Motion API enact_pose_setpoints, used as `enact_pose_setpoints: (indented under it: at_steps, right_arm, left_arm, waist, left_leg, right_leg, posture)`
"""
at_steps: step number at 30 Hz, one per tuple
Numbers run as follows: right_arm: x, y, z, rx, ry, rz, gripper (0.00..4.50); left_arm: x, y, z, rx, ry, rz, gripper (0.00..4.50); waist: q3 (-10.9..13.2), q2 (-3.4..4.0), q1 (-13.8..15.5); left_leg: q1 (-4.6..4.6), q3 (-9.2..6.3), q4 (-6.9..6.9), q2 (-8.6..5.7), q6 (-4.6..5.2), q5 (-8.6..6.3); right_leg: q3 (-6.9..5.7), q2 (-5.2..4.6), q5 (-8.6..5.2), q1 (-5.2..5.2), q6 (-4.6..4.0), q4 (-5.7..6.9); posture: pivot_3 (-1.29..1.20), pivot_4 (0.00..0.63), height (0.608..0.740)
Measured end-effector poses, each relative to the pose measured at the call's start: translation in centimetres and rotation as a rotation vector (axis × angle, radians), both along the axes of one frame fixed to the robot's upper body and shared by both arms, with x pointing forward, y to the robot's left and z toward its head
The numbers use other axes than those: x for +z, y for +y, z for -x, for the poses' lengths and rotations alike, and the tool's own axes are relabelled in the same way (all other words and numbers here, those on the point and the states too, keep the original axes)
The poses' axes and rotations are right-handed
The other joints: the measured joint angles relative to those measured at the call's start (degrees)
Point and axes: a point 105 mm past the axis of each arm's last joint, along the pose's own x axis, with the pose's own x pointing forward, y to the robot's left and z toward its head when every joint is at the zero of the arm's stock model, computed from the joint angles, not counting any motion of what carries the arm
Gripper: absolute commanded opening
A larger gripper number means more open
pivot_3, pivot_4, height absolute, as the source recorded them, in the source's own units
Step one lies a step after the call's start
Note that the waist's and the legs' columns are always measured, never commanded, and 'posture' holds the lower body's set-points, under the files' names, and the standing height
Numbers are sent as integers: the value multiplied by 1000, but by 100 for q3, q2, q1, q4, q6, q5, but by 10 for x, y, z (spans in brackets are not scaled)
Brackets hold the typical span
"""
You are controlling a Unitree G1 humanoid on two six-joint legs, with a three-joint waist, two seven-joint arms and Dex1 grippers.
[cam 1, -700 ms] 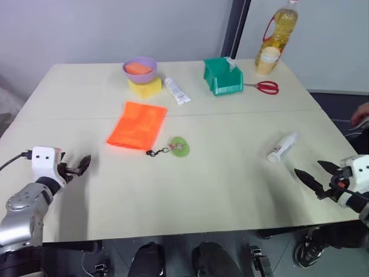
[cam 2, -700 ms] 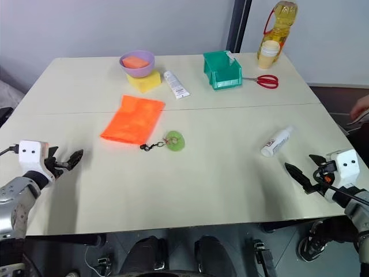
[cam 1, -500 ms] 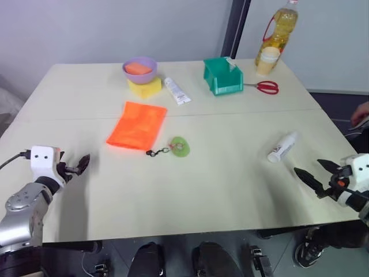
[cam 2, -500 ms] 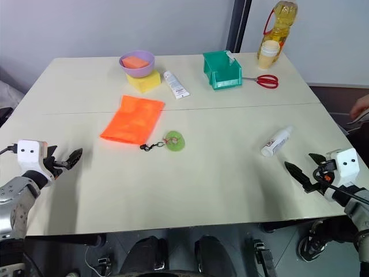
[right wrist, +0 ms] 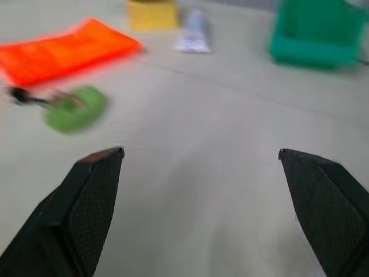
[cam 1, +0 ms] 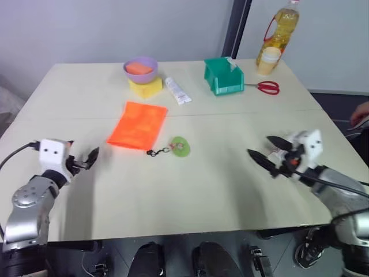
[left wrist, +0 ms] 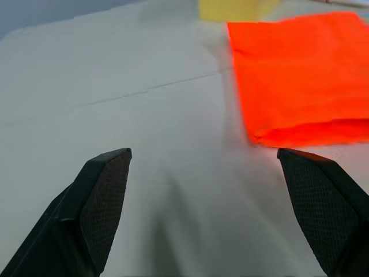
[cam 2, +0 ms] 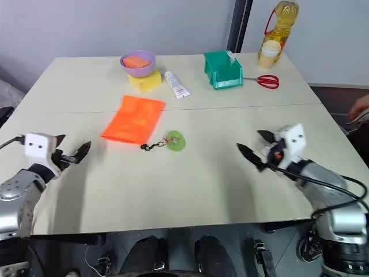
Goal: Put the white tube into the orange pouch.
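Observation:
I expect the orange pouch's near edge to open as the pouch's opening when I push the white tube in, because the black cord comes out there.
The orange pouch lies flat on the left half of the table. A black cord near its corner runs to a round green plush toy. My left gripper hovers open near the table's front left, pointing toward the pouch's near edge, a short way off it. Over the right half, my right gripper is open and empty, aimed left toward the plush toy. The white tube is hidden behind my right hand.
At the back stand a purple bowl on a yellow block, a long flat white tube, a green bin, red scissors, a cup and an oil bottle. A person's hand shows at the right edge.
My right gripper has swung left from the front right edge to over the spot where the white tube lay, covering it. The left gripper has edged slightly right.

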Motion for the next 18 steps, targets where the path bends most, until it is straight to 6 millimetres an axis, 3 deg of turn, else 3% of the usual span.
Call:
enact_pose_setpoints:
  at_steps: [2, 5, 11, 18]
  right_arm:
    - [1, 16, -1, 34, -12, 5, 4500]
    - [-1, 24, -2, 43, -11, 11, 4500]
    - [-8, 43, -2, 91, 2, -5, 4500]
    - [-7, 47, -3, 96, -17, -13, 4500]
  left_arm:
    - [2, -11, -2, -67, -8, -74, 4335]
    - [6, -20, -3, -146, -24, -208, 4335]
    - [11, -35, -28, -230, -78, -399, 4335]
    - [-6, -41, -48, -283, -44, -545, 4335]
  waist:
    - [0, 0, 8]
    - [0, 0, 7]
    - [0, 0, 12]
    - [0, 1, -9]
  left_leg:
    - [-4, 0, 0, 0, -1, 1]
    - [-8, 1, -1, 0, -4, 2]
    - [-8, 1, 1, -1, 4, -1]
    - [-12, 3, -4, 1, 4, 0]
  right_leg:
    - [0, 0, 0, -4, 0, -2]
    - [0, -2, 0, -6, 0, -8]
    - [0, -2, 0, -9, -1, -1]
    - [0, 1, 0, -17, 0, -1]
  posture:
    - [0, 150, 740]
    - [0, 150, 740]
    - [0, 150, 740]
    - [0, 150, 740]
